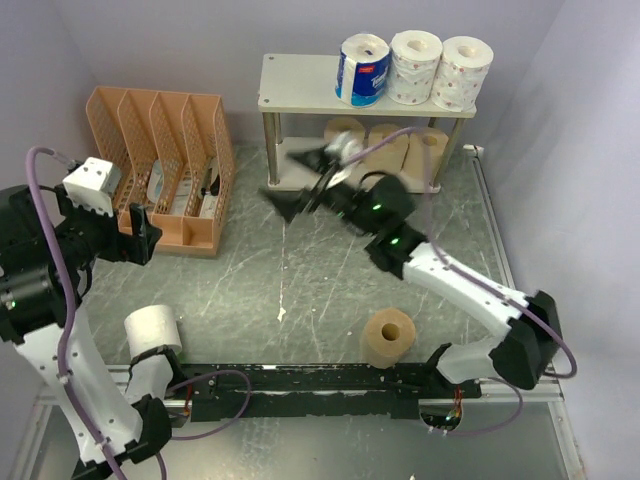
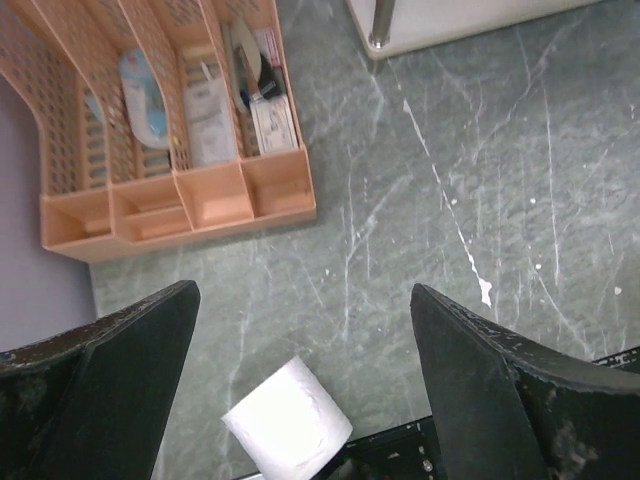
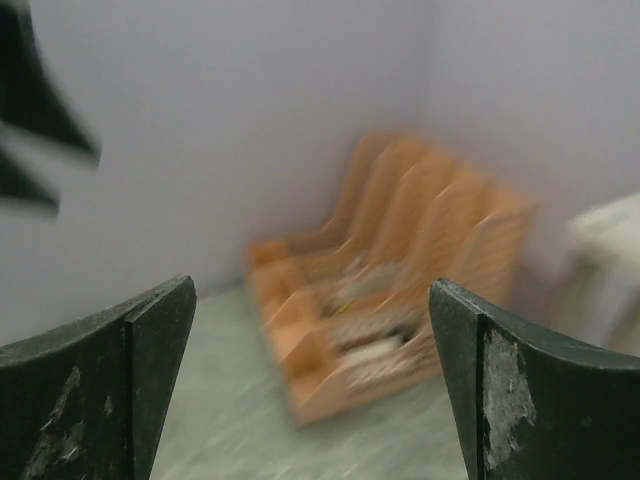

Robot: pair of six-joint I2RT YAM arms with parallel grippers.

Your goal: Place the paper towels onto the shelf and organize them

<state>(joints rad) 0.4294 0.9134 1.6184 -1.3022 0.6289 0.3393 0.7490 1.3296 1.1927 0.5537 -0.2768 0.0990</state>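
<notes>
My empty right gripper should move next toward the plain white roll (image 1: 152,330) until its fingers close on that roll, because the tabletop (image 1: 232,285) is clear all the way between them.
The shelf (image 1: 300,98) stands at the back. On its top board stand a blue-white wrapped roll (image 1: 362,68) and two pink-printed white rolls (image 1: 415,65). Tan rolls (image 1: 430,148) fill the lower tier, partly hidden by my right arm. My right gripper (image 1: 295,182) hangs open and empty just in front of the shelf's left leg, blurred with motion; in its wrist view the right gripper (image 3: 310,380) faces the organizer. A tan roll (image 1: 388,338) stands near the table's front. A plain white roll (image 1: 153,330) stands at the front left, below my open, empty left gripper (image 2: 305,380).
An orange mesh file organizer (image 1: 165,165) with papers stands at the back left, close to my left gripper (image 1: 143,240). The organizer (image 2: 170,120) and a silver shelf leg (image 2: 380,38) show in the left wrist view. Walls close in on both sides.
</notes>
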